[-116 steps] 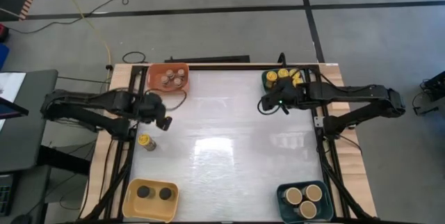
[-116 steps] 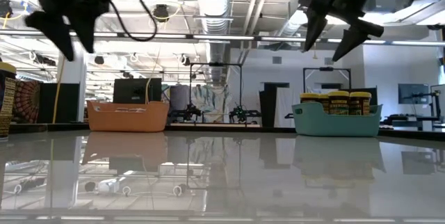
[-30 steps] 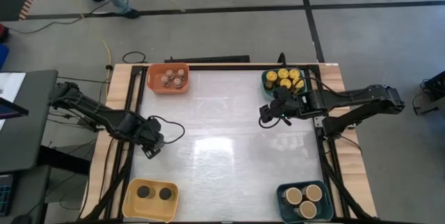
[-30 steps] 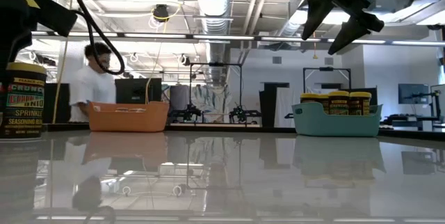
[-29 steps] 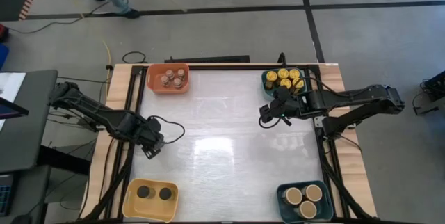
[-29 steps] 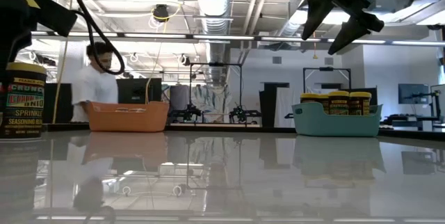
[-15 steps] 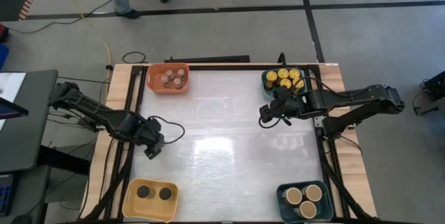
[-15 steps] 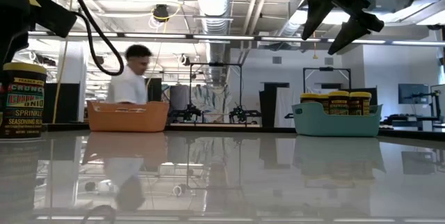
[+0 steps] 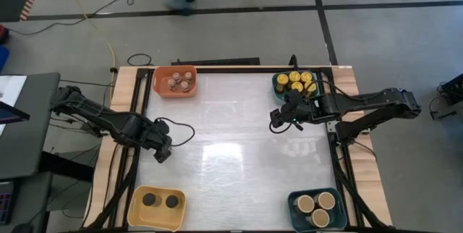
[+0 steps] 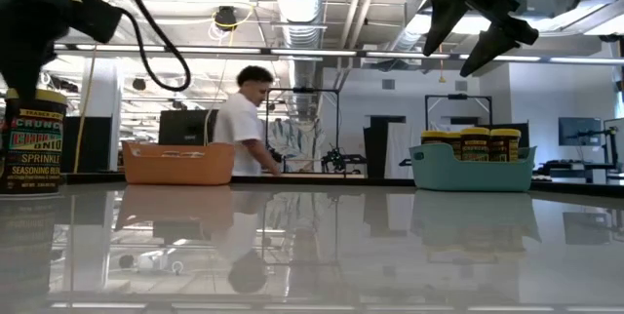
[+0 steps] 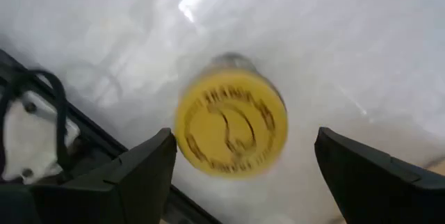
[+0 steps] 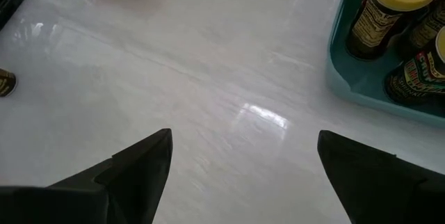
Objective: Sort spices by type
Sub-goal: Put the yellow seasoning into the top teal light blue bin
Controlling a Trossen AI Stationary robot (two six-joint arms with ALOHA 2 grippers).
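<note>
The yellow-lidded jar (image 11: 231, 123) is out of my right gripper's reach. My left gripper should put it in the middle of the table (image 9: 236, 125) before my right gripper takes it to the far teal bin.
A yellow-lidded spice jar (image 11: 231, 124) stands upright on its base at the table's left edge (image 10: 29, 143). My left gripper (image 9: 160, 150) hangs over it, pointing down and open. Its fingers (image 11: 149, 165) stand on either side of the lid without gripping it, and the gripper hides the jar in the high view. My right gripper (image 9: 278, 117) waits open in the air beside the far teal bin (image 9: 278, 81). That bin holds several yellow-lidded jars (image 12: 389, 8).
The orange bin (image 9: 160, 88) at the far left holds grey-topped jars. The yellow bin (image 9: 137, 208) at the near left holds two black-lidded jars. A near right teal bin (image 9: 295, 208) holds three tan-lidded jars. A person walks in the room behind the table (image 10: 244, 119).
The jar stands where it stood a second ago. A person has walked toward the right through the room behind the table.
</note>
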